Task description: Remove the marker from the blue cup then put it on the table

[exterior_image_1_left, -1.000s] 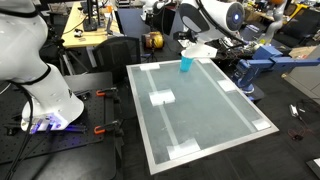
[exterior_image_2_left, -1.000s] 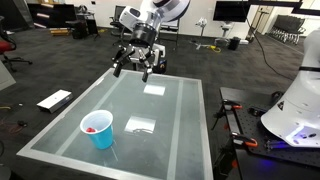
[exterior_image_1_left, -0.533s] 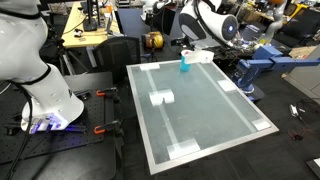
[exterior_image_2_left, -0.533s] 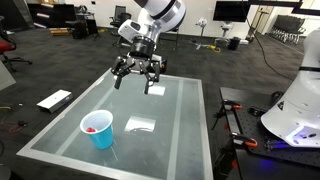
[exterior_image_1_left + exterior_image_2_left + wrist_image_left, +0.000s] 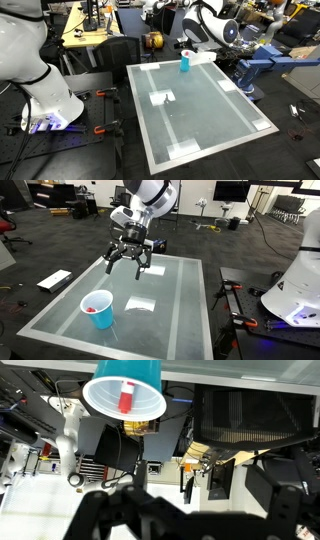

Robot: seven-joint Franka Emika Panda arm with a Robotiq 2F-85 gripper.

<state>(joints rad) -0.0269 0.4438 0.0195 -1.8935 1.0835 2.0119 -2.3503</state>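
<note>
The red-pink marker (image 5: 91, 309) is standing clear in the blue cup's opening (image 5: 99, 301). My gripper should go toward the cup next until its fingers are above the marker.
The blue cup (image 5: 185, 64) stands upright near one end of the pale grey-green table (image 5: 215, 115); it also shows in an exterior view (image 5: 97, 310). The red-pink marker (image 5: 92, 308) lies inside the cup. In the wrist view the cup (image 5: 125, 390) is at the top with the marker (image 5: 126, 400) in its mouth. My gripper (image 5: 127, 268) is open and empty, hanging in the air above the table, well apart from the cup. Its dark fingers (image 5: 195, 525) fill the bottom of the wrist view. In an exterior view the gripper (image 5: 196, 46) is partly hidden by the arm.
White tape patches (image 5: 140, 305) mark the tabletop and its corners (image 5: 182, 150). A second white robot base (image 5: 45, 95) stands beside the table. A flat white board (image 5: 54, 280) lies on the floor. Desks, chairs and monitors stand around the room.
My gripper has come down and moved along the table toward the cup's end, still open. The cup and marker have not moved.
</note>
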